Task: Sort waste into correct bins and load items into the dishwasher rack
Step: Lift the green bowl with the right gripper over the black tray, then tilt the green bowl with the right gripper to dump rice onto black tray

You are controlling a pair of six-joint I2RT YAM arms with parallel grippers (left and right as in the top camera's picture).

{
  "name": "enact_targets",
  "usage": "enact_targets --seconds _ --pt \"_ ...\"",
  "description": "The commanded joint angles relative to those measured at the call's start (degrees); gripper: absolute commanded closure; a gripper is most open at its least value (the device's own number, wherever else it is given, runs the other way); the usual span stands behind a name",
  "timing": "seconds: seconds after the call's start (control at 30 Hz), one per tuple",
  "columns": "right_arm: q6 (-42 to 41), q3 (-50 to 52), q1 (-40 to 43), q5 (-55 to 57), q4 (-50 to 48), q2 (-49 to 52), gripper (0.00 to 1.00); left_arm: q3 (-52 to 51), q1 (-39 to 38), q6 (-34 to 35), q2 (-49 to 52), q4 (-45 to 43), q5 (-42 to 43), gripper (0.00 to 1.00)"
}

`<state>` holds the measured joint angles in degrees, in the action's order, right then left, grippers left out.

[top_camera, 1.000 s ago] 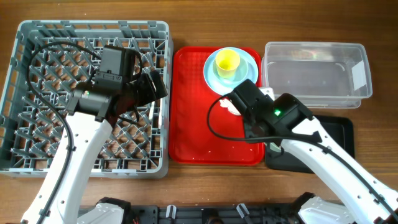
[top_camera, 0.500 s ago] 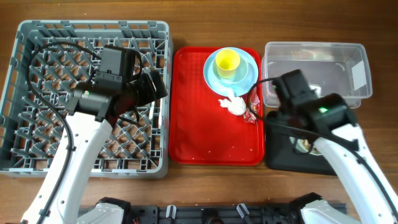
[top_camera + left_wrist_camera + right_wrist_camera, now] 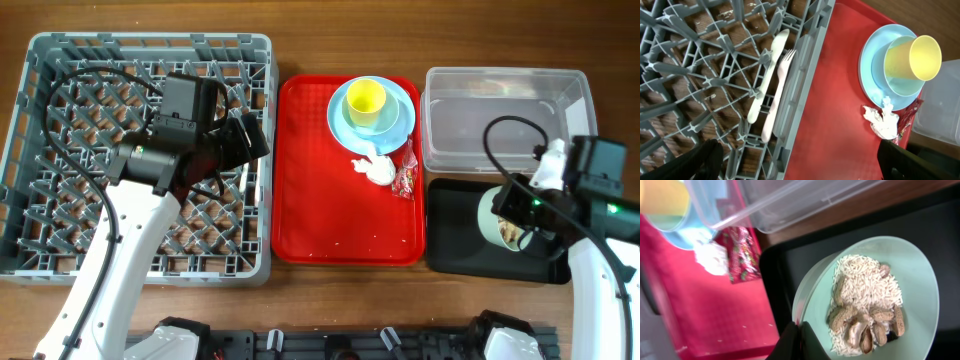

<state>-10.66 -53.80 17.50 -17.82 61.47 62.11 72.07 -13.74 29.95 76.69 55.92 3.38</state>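
I should tip the mint-green bowl over the black tray with my right gripper before I take the bowl to the rack, because rice and peanut shells fill the bottom of the bowl.
My right gripper is shut on the rim of the mint-green bowl and holds it tilted over the black tray. In the right wrist view, its fingers pinch the bowl, which holds rice and peanut shells. The napkin and wrapper lie on the red tray, next to the blue plate with the yellow cup. My left gripper is open and empty over the dishwasher rack. The knife and fork lie in the rack.
The clear tub stands behind the black tray at the right. The flat red tray sits between the rack and the bins, with a few rice grains on it. Brown table shows around everything.
My right arm has swung right from the red tray, carrying the mint-green bowl over the black tray. The left arm has not moved.
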Motion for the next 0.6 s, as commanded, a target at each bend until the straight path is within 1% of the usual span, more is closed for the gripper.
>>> enact_targets --seconds 0.0,0.17,0.33,0.5,0.57 --pt "7.2 3.3 5.9 -13.5 -2.3 -1.4 0.96 0.4 0.2 0.7 -0.4 -0.1 0.7 0.00" --pt "10.9 9.2 12.2 -23.8 -5.9 -0.7 0.96 0.4 0.2 0.7 -0.4 -0.1 0.7 0.00" --pt "15.0 12.2 16.5 -33.4 -8.2 0.9 0.96 0.4 0.2 0.7 -0.4 -0.1 0.7 0.00" --pt "22.3 12.2 21.0 -48.5 -6.2 3.7 0.96 0.4 0.2 0.7 -0.4 -0.1 0.7 0.00" --pt "23.5 12.2 22.0 -49.5 -5.7 4.9 0.96 0.4 0.2 0.7 -0.4 -0.1 0.7 0.00"
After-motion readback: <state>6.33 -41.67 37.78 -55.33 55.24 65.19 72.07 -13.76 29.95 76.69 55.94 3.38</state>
